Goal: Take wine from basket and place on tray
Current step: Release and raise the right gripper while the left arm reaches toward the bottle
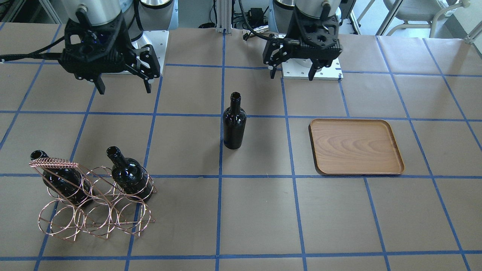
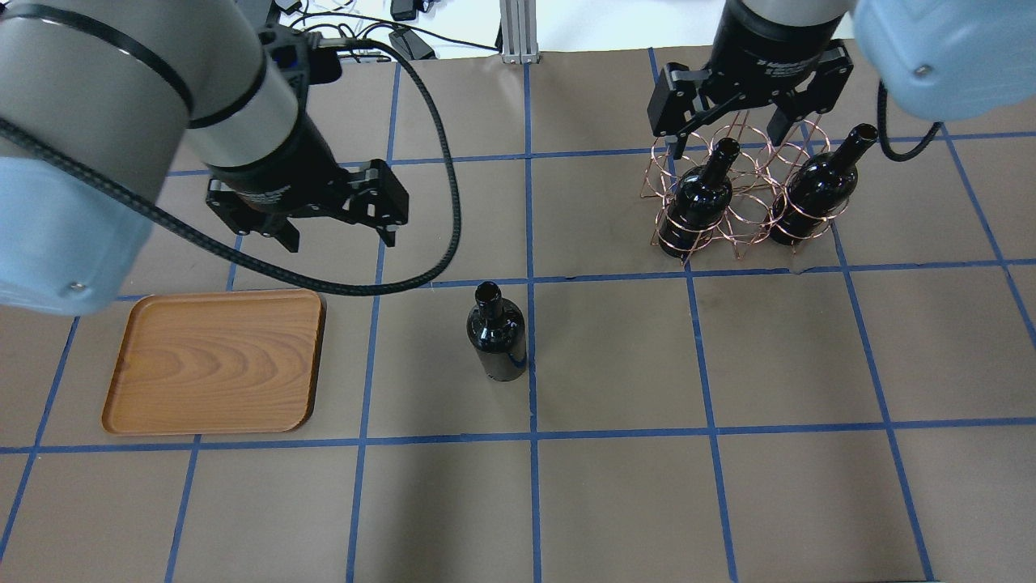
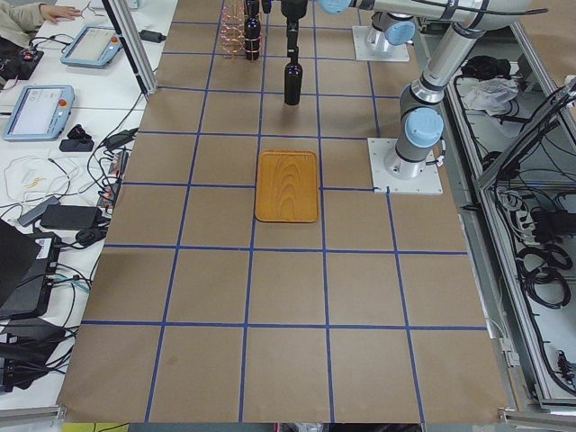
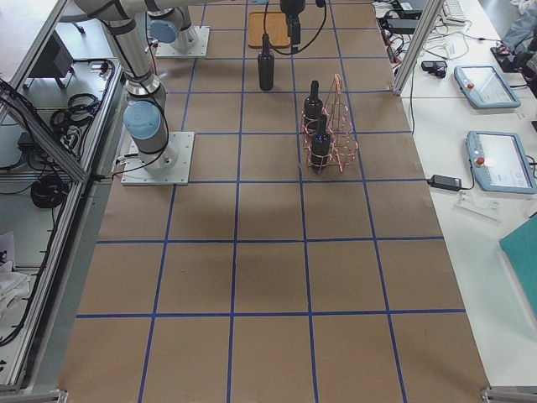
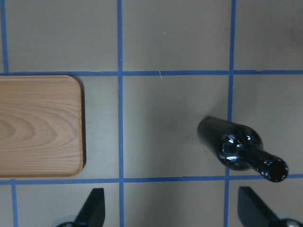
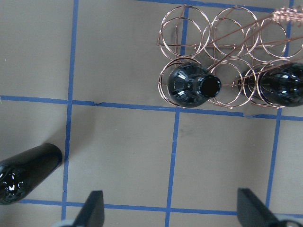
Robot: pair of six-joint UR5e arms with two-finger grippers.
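Next, I take the lone bottle by its neck (image 1: pixel 235 102) with my left gripper, because the tray (image 1: pixel 357 146) is far from my right gripper and the bottle stands midway.
One wine bottle (image 1: pixel 234 124) stands upright alone on the table's middle; it also shows in the overhead view (image 2: pixel 495 336) and the left wrist view (image 5: pixel 232 146). Two more bottles (image 2: pixel 694 202) (image 2: pixel 813 194) stand in the copper wire basket (image 2: pixel 749 190), which also shows in the front view (image 1: pixel 94 203). The wooden tray (image 2: pixel 214 360) lies bare on my left side. My left gripper (image 2: pixel 336 235) is open and empty, hovering behind the tray and the lone bottle. My right gripper (image 2: pixel 732 138) is open and empty, high over the basket's far side.
The table is brown paper with a blue tape grid. The arm base plates (image 1: pixel 312 71) sit at the robot's edge. Cables (image 2: pixel 437 202) hang from my left wrist. Operators' desks with tablets (image 4: pixel 495 159) stand beyond the far table edge.
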